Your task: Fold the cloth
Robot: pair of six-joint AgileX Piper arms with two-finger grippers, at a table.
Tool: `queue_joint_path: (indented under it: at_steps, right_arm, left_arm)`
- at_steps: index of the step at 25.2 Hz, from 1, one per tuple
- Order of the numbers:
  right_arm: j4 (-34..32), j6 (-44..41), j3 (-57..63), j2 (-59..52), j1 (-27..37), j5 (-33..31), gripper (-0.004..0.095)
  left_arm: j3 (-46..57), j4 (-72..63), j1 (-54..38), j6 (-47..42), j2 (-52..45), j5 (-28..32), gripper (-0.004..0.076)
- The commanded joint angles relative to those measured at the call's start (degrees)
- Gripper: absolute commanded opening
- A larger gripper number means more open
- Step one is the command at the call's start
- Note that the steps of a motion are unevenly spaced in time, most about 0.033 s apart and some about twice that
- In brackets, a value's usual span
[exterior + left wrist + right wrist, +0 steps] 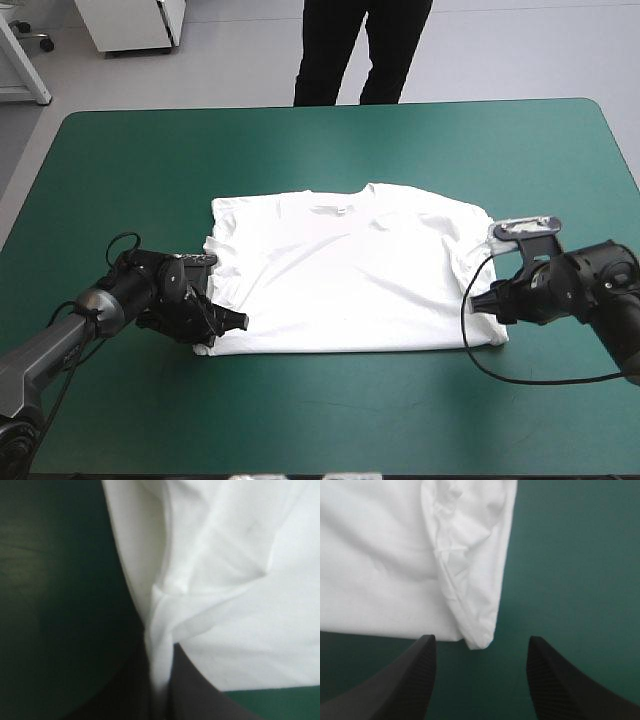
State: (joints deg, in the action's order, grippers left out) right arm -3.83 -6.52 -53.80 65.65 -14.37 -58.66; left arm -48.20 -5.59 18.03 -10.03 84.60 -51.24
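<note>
My grippers have the near hem (345, 350) running straight between them, so the T-shirt (345, 265) will fold over across its width as I bring both corners toward the collar.
The white T-shirt (350, 270) lies spread flat at the table's middle, collar toward the far edge. My left gripper (235, 322) sits low at the shirt's near left corner. In the left wrist view a pinched ridge of the T-shirt (240, 580) runs down between the black fingers (200, 697), so the left gripper (160, 685) is shut on it. My right gripper (482, 300) hovers at the near right corner. It stands open (481, 645), and a rumpled corner of the T-shirt (470, 595) ends just ahead of its fingertips, apart from both.
Bare teal-green cover (350, 410) lies between the shirt's near hem and the table's front edge. A wide band of cover (330, 150) also shows beyond the collar. The left gripper is low and the right one is raised above the table at the shirt's sides.
</note>
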Motion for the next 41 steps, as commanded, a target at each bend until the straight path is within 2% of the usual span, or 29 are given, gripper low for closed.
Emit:
queue_joint_path:
  at_steps: [1,9,19,20,22,23,24,25,31,36,41]
  right_arm:
    - [2.0,-0.2,4.8,-0.9,-0.1,7.5,0.0515]
    - [-3.1,-4.7,10.7,4.0,0.1,14.7,0.0516]
    - [-0.8,-4.9,10.7,14.5,0.1,16.7,0.0507]
    - [-0.7,-4.9,10.7,14.8,0.1,16.7,0.0492]
    - [-0.3,-4.6,10.7,14.9,0.1,16.3,0.0352]
    - [-0.3,-4.6,10.7,14.9,0.1,15.9,0.0201]
    - [-0.3,-4.6,10.7,14.9,0.1,15.7,0.0118]
    - [-0.3,-4.9,10.5,14.9,0.1,14.8,-0.0015]
    - [-0.3,-5.6,6.0,11.0,0.1,10.1,-0.0017]
    - [-0.5,-5.6,-0.1,7.0,0.1,3.7,-0.0017]
    - [-0.1,-5.6,-5.0,4.4,0.1,-0.2,-0.0017]
  left_arm:
    - [-0.5,0.0,0.2,-0.1,0.0,3.0,-0.0009]
    - [-0.5,-0.4,0.2,1.0,0.0,2.6,-0.0009]
    - [-0.5,-0.4,0.2,1.5,0.0,1.1,-0.0009]
    - [-0.5,-0.4,0.2,1.5,0.0,1.1,-0.0009]
    - [-0.5,-0.4,0.2,1.5,0.0,1.1,-0.0009]
    - [-0.6,-0.4,0.2,1.5,0.0,1.1,-0.0009]
    - [-0.8,-0.2,0.2,1.5,0.0,1.0,-0.0009]
    - [-1.2,0.0,0.2,1.5,-0.2,1.0,-0.0009]
    - [-5.2,1.1,0.2,1.8,-1.0,-0.8,-0.0009]
    - [-8.6,2.4,0.2,1.8,-5.5,-4.2,-0.0009]
    - [-11.4,2.4,0.2,1.8,-9.5,-7.2,-0.0009]
